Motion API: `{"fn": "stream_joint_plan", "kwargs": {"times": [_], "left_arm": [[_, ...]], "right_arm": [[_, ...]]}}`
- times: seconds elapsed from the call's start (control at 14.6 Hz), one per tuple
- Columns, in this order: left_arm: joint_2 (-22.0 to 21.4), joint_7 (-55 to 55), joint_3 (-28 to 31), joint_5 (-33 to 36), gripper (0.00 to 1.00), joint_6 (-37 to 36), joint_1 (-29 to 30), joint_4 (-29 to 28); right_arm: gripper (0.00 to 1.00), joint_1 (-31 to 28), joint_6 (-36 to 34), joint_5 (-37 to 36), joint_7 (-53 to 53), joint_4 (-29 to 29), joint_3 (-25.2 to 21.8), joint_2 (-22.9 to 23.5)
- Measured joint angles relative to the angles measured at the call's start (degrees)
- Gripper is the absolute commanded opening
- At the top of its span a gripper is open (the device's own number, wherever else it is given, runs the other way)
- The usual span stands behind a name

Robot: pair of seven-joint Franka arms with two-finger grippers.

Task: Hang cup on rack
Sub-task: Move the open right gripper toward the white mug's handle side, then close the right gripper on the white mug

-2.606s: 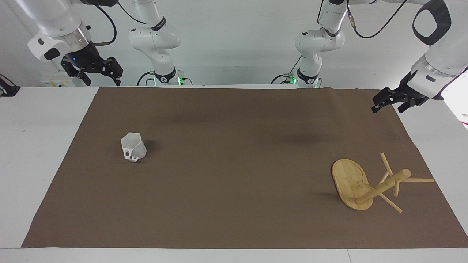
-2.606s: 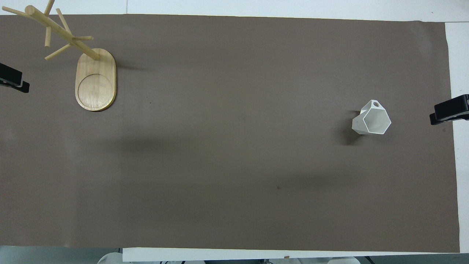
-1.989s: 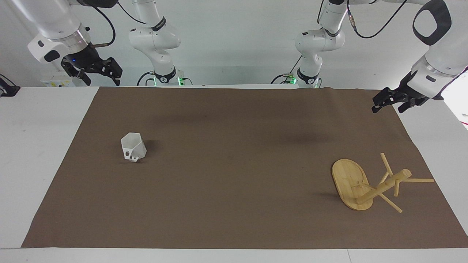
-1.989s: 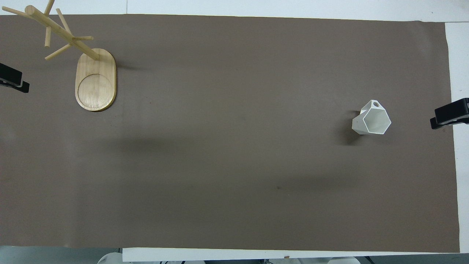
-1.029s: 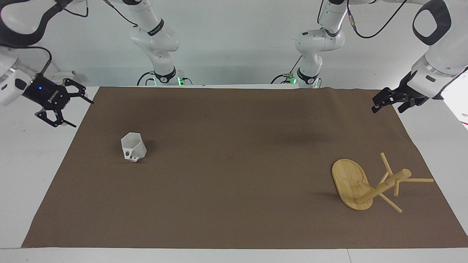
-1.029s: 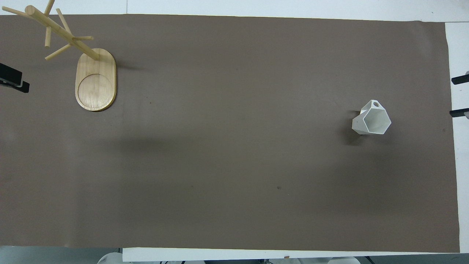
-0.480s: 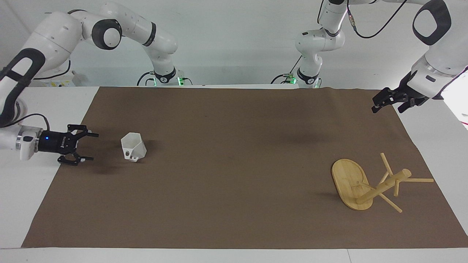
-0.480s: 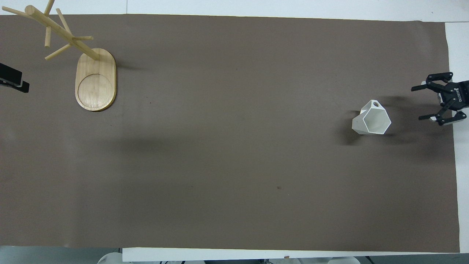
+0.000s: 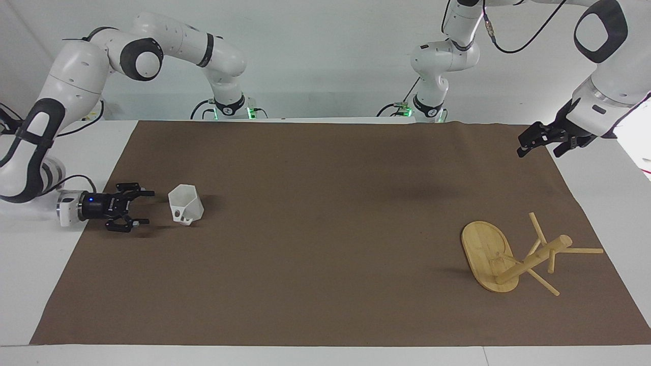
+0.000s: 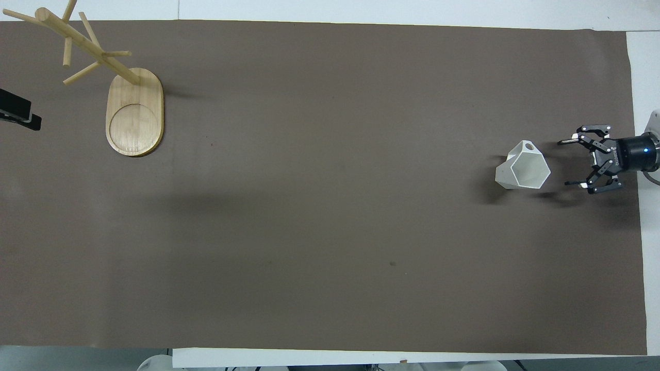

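Note:
My gripper is to hang the white cup (image 10: 523, 169) on a peg, and the cup will tip over sideways then, because the holed handle (image 10: 529, 147) sticks out from the cup's side.
The cup (image 9: 185, 204) (image 10: 523, 167) is white and faceted. It stands rim up on the brown mat toward the right arm's end of the table, its holed handle on the side farther from the robots. My right gripper (image 9: 148, 207) (image 10: 564, 163) lies low and level beside it, open, with its fingertips pointing at the cup across a small gap. The bamboo rack (image 9: 531, 260) (image 10: 134, 118) stands on its oval base toward the left arm's end, with nothing on its pegs. My left gripper (image 9: 520, 145) (image 10: 18, 114) waits in the air over the mat's corner, open and holding nothing.
A brown mat (image 9: 325, 229) (image 10: 330, 206) covers most of the white table (image 9: 30, 264). The rack's thin pegs (image 9: 580, 250) stick out sideways past its base. Both arm bases stand at the robots' edge.
My right arm has swung down from high above the table's corner to mat level and moved in beside the cup, staying open. Cup, rack and left arm have not moved.

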Motion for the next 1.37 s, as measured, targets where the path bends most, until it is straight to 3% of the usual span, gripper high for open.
{"fn": "stream_joint_plan", "kwargs": {"times": [0.82, 1.37], "left_arm": [[0.0, 0.0, 0.0, 0.0, 1.0, 0.0, 0.0, 0.0], [0.0, 0.0, 0.0, 0.0, 1.0, 0.0, 0.0, 0.0]], "right_arm": [[1.0, 2.54, 3.24, 0.42, -6.46, -9.45, 0.79, -3.17], [1.0, 4.81, 3.76, 2.45, -6.7, -10.99, 0.82, -3.73]]}}
